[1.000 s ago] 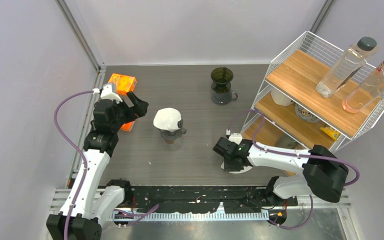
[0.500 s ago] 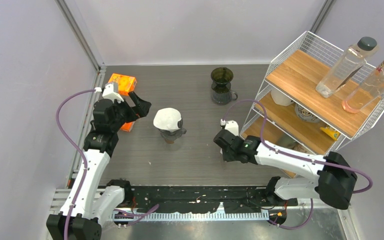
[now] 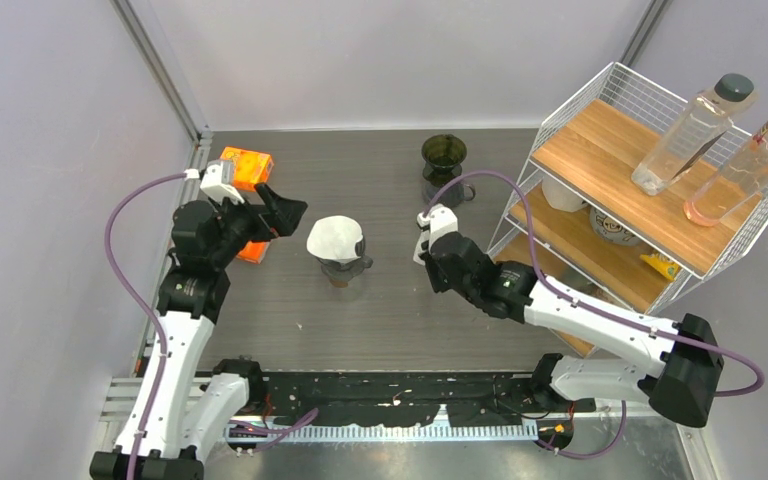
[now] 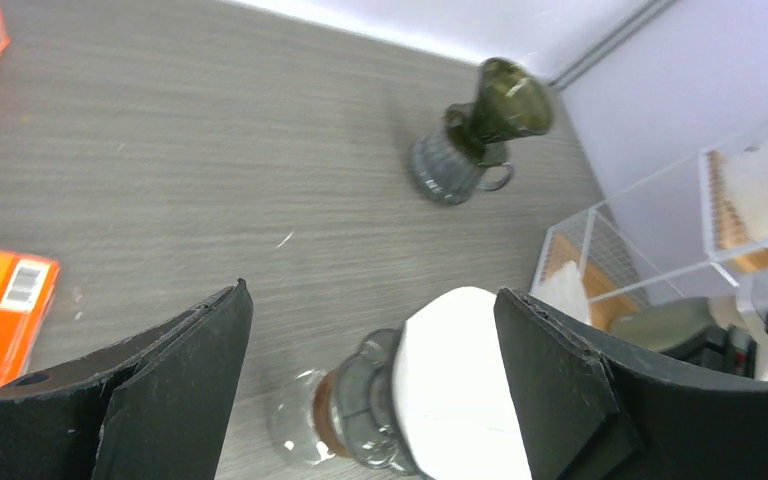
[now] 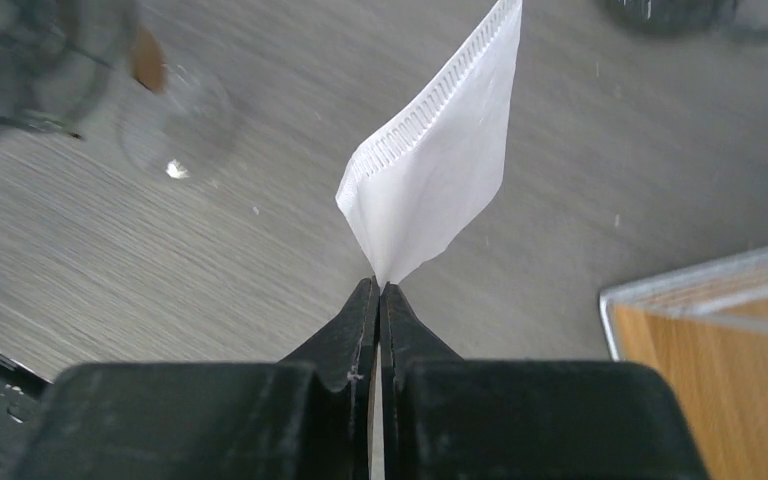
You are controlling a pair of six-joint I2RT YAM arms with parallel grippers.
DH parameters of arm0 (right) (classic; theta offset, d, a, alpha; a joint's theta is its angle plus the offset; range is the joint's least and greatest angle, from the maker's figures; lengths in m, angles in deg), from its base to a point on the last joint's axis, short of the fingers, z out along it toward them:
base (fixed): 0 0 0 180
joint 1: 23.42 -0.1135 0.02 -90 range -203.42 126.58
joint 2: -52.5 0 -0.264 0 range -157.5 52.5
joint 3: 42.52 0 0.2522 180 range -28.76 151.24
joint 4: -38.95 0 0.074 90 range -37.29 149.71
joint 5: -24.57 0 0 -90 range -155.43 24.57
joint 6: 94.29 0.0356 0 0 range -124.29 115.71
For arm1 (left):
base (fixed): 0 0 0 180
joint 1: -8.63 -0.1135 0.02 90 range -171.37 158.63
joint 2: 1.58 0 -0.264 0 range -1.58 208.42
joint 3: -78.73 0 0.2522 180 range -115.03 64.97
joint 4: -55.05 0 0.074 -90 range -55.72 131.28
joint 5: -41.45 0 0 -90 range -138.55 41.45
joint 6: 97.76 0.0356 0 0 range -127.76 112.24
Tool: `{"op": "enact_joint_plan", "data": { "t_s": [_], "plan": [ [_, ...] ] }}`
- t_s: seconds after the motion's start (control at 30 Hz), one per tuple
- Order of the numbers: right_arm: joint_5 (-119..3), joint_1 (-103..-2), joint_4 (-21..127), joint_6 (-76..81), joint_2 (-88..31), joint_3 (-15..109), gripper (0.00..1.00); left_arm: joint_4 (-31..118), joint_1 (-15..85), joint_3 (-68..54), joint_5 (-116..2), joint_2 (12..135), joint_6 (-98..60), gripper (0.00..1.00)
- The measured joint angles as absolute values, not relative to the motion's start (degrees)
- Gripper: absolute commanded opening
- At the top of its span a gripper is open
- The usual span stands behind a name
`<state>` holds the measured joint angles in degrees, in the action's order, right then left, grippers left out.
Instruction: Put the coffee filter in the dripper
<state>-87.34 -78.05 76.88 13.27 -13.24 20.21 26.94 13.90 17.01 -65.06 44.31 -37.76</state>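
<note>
I should keep moving my open left gripper toward that paper (image 5: 435, 180) until its fingers clasp it, with the coffee filter's wide end (image 5: 460, 105) free past my right gripper's fingers.
My right gripper (image 5: 379, 290) is shut on the point of a white paper coffee filter (image 5: 440, 190), which fans up from the fingertips above the table. In the top view that gripper (image 3: 426, 255) is right of a clear glass dripper (image 3: 348, 265) with a brown collar, whose mouth holds white paper (image 3: 332, 238). My left gripper (image 4: 372, 300) is open. Its fingers reach toward the same dripper (image 4: 360, 410) from the left, apart from it. A dark green dripper on a jug (image 3: 444, 170) stands at the back.
Two orange boxes (image 3: 245, 165) (image 3: 255, 250) lie by the left arm. A white wire shelf with wooden boards (image 3: 620, 190) fills the right side and carries two bottles (image 3: 695, 130) on top. Grey walls close in the table on the left, the back and the right.
My right gripper closed on the filter near the front of the table, lifted it and carried it back and left toward the glass dripper. The left gripper edged slightly to the right.
</note>
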Motion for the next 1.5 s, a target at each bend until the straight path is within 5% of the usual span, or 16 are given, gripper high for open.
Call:
{"op": "enact_joint_plan", "data": {
  "t_s": [0.4, 0.97, 1.33, 1.5],
  "plan": [
    [-79.3, -78.1, 72.2, -15.5, -18.3, 37.3, 0.06, 32.4, 18.8, 7.4, -84.3, 50.8, -40.5, 1.00],
    [-78.4, -82.8, 81.7, -37.4, -29.7, 56.0, 0.06, 33.5, 26.1, 1.8, -84.6, 61.9, -48.8, 0.99],
    [-79.5, -83.8, 81.9, -40.4, -29.7, 56.0, 0.05, 37.5, 26.6, 1.8, -85.7, 65.5, -54.3, 0.56],
    [-80.4, -84.0, 81.9, -40.7, -29.7, 56.0, 0.05, 39.8, 27.0, 1.9, -87.3, 65.9, -55.7, 0.49]
  ]
}}
